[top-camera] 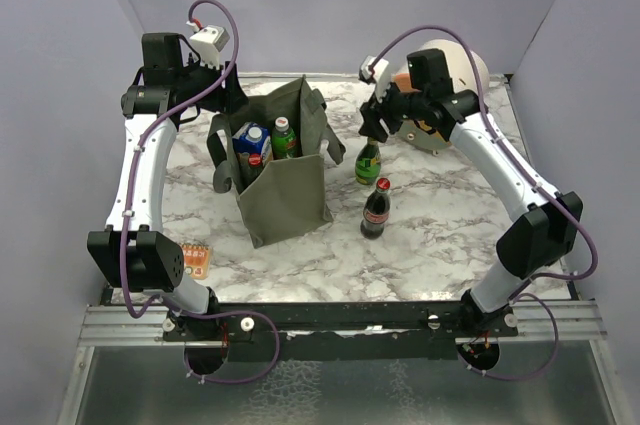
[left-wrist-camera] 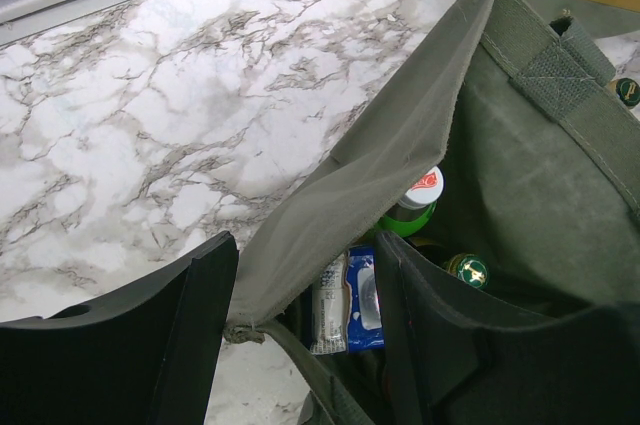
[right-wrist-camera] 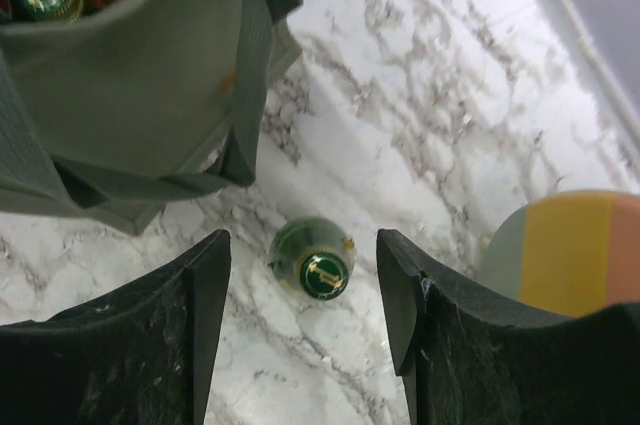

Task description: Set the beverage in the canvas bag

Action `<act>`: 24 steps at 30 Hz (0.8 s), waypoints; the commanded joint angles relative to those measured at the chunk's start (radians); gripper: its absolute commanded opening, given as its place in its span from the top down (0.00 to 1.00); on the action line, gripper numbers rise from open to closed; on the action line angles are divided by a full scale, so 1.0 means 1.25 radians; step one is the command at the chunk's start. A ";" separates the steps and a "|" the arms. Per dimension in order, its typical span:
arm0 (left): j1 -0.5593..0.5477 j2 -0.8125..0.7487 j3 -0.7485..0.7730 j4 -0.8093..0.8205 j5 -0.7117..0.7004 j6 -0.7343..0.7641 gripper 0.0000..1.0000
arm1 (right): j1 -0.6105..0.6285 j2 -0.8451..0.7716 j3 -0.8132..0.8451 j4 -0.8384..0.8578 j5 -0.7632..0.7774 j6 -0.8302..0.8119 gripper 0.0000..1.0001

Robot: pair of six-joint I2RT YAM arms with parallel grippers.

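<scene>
The green cap [right-wrist-camera: 325, 276] is in line with the gap between my right gripper's open fingers. I continue to go down until the fingers are on both sides of the bottle's neck [top-camera: 372, 143], then close them.
The olive-green canvas bag [top-camera: 285, 190] stands upright mid-table, holding a blue carton [top-camera: 250, 137] and a green white-capped bottle [top-camera: 283, 137]. A green glass bottle [top-camera: 368, 163] and a cola bottle [top-camera: 376, 210] stand right of it. My left gripper [top-camera: 228, 105] is open at the bag's back-left corner. In the left wrist view it [left-wrist-camera: 305, 245] straddles the bag's rim [left-wrist-camera: 400, 135], one finger inside. My right gripper [top-camera: 375, 128] is open above the green bottle. In the right wrist view the bottle's green cap [right-wrist-camera: 318, 270] sits between and below the open gripper [right-wrist-camera: 302, 240].
A cream-and-orange cylinder [top-camera: 450, 85] lies at the back right, close to the right gripper, and shows in the right wrist view [right-wrist-camera: 570, 245]. A small orange packet [top-camera: 197, 260] lies at the front left. Grey walls ring the marble table [top-camera: 440, 235].
</scene>
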 commanded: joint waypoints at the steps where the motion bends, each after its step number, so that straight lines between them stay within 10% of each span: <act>1: -0.009 -0.003 0.010 0.012 0.032 -0.011 0.41 | -0.014 -0.021 -0.080 0.009 0.027 -0.012 0.40; 24: -0.009 -0.053 0.003 -0.009 -0.086 0.042 0.38 | -0.017 0.085 -0.129 0.018 0.010 -0.042 0.41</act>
